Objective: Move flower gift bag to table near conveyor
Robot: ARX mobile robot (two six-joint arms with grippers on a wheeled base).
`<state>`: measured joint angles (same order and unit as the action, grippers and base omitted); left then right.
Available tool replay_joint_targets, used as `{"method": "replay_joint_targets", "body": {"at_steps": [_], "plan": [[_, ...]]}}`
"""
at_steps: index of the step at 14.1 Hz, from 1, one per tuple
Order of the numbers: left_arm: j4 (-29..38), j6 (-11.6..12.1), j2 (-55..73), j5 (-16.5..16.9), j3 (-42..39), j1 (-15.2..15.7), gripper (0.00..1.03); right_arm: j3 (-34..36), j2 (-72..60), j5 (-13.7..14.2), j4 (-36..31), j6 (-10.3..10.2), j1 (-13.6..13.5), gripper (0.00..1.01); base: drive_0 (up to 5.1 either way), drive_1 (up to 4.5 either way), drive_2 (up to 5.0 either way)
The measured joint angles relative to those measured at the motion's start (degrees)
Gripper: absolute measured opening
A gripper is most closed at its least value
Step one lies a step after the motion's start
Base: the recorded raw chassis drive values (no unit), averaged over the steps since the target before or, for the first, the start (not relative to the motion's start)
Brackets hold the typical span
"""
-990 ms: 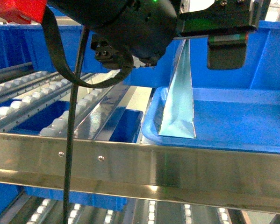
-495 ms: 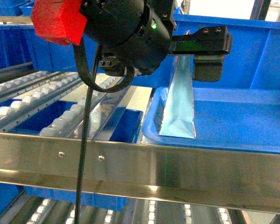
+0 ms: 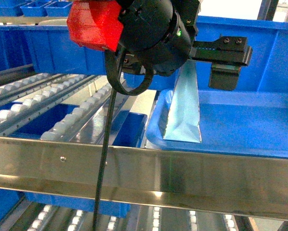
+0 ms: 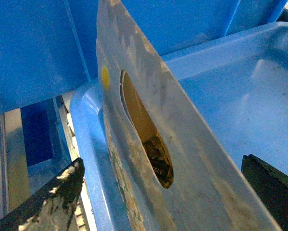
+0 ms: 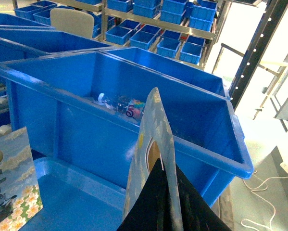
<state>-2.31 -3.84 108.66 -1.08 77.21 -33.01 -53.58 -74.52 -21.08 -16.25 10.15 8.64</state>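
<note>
The flower gift bag [image 3: 185, 98] will keep its open wedge shape when I carry it, because the wide base [image 3: 182, 133] and straight creased edges of the bag are in sight.
The flower gift bag [image 3: 184, 113] stands upright at the left end of a blue tray [image 3: 249, 127], its pale blue side towards me. My left gripper [image 4: 162, 161] is open astride the bag's top [image 4: 182, 139] and touches neither face; one finger [image 3: 225, 77] hangs to its right. At the lower left of the right wrist view is a bag face [image 5: 11, 185] with flowers, sky and a dark figure. My right gripper [image 5: 165, 166] is shut on the thin edge of a second paper bag [image 5: 153, 115] with a cut-out handle, its print hidden. The conveyor [image 3: 47, 110] lies left. The table is out of view.
A deep blue bin [image 3: 278, 57] stands right behind the tray. A steel rail [image 3: 144, 168] crosses the front, with more rollers [image 3: 156, 216] below it. A small blue bin [image 3: 129, 127] sits between rollers and tray. Shelves of blue bins [image 5: 172, 29] fill the background.
My left arm has swung to the right and its gripper has come lower round the bag's top. The bag in the tray has not moved.
</note>
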Motion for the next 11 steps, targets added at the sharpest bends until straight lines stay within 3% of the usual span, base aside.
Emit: {"method": "replay_joint_targets", "body": {"at_steps": [6, 7, 9, 11], "plan": [[0.2, 0.3, 0.0, 0.0, 0.0, -0.2, 0.10, 0.0, 0.0, 0.0, 0.0, 0.0, 0.0, 0.02, 0.0, 0.00, 0.0], [0.1, 0.2, 0.0, 0.0, 0.0, -0.2, 0.01, 0.0, 0.0, 0.0, 0.0, 0.0, 0.0, 0.02, 0.0, 0.00, 0.0], [2.0, -0.5, -0.4, -1.0, -1.1, 0.0, 0.02, 0.0, 0.0, 0.0, 0.0, 0.0, 0.0, 0.02, 0.0, 0.00, 0.0], [4.8, -2.7, -4.4, -3.7, -5.9, 1.2, 0.02, 0.0, 0.0, 0.0, 0.0, 0.0, 0.0, 0.02, 0.0, 0.00, 0.0]]}}
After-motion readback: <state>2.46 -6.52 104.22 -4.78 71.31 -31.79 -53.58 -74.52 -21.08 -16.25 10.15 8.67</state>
